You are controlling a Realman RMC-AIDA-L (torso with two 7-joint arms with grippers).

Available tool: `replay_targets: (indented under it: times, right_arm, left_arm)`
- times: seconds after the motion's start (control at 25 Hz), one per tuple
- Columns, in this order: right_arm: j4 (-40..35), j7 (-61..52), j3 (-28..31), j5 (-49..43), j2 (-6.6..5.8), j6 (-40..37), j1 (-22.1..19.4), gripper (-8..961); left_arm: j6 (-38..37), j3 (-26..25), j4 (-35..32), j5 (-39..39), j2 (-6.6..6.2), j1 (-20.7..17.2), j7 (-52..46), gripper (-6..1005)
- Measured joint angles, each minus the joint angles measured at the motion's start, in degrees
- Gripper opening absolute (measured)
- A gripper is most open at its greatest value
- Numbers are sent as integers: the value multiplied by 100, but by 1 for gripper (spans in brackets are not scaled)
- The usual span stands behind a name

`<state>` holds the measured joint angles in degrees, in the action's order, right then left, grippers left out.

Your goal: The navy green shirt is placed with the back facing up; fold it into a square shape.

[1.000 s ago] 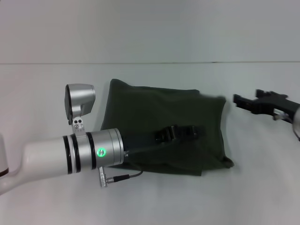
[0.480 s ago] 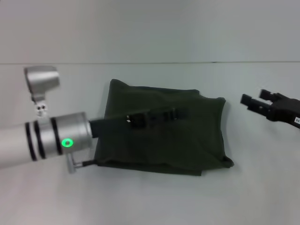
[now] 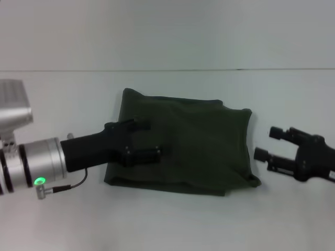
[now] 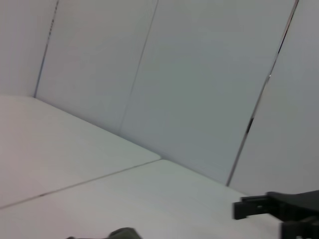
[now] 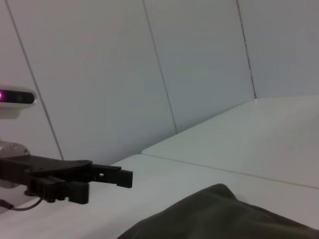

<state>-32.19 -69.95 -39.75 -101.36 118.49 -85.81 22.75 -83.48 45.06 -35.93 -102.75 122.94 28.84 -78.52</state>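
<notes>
The folded shirt [image 3: 183, 144] is lying crooked below the robot's open left gripper, so the gripper should move back to the shirt's slanting side edge [image 3: 123, 113], pinch it there and pull the shirt straight.
The navy green shirt [image 3: 188, 149] lies folded into a rough rectangle on the white table, plain side up. My left gripper [image 3: 145, 139] hovers over the shirt's left part, open and empty. My right gripper [image 3: 268, 144] is just off the shirt's right edge near its front corner, open and empty. The right wrist view shows a fold of the shirt [image 5: 224, 214] and the left gripper [image 5: 99, 177] farther off. The left wrist view shows the right gripper [image 4: 269, 206] and a sliver of the shirt [image 4: 124, 233].
The white table [image 3: 167, 225] runs on all sides of the shirt. A pale wall [image 3: 167, 31] rises behind the table's far edge. The left arm's silver wrist [image 3: 31, 162] reaches in from the left side.
My left gripper has drawn back leftward from the shirt's middle to its left part. My right gripper has come nearer and lower, close to the shirt's right edge. The shirt lies unchanged.
</notes>
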Motion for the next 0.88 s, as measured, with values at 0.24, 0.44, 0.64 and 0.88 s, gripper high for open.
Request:
replay_targets:
  times: [0.24,0.44,0.64,0.88]
  right_arm:
    - [15,416,-20,-216,44,-323,-307,856]
    - [275,1200,-25,-474,137,-368,-509,857]
    - [683,1751,11,-736,126,-290,-565,857]
    - [849,1898,50,-752,141,-88,-513,857]
  left_arm:
    - [-263,-15,-82,-24,-65,-446,402,945]
    - [-359,-81,-102,-44,-212,-756,426,940]
    - [-454,-183,-55,-460,-339,-846,293,937]
    - [-104,-735,-2,-506,-256,-529,-368,936]
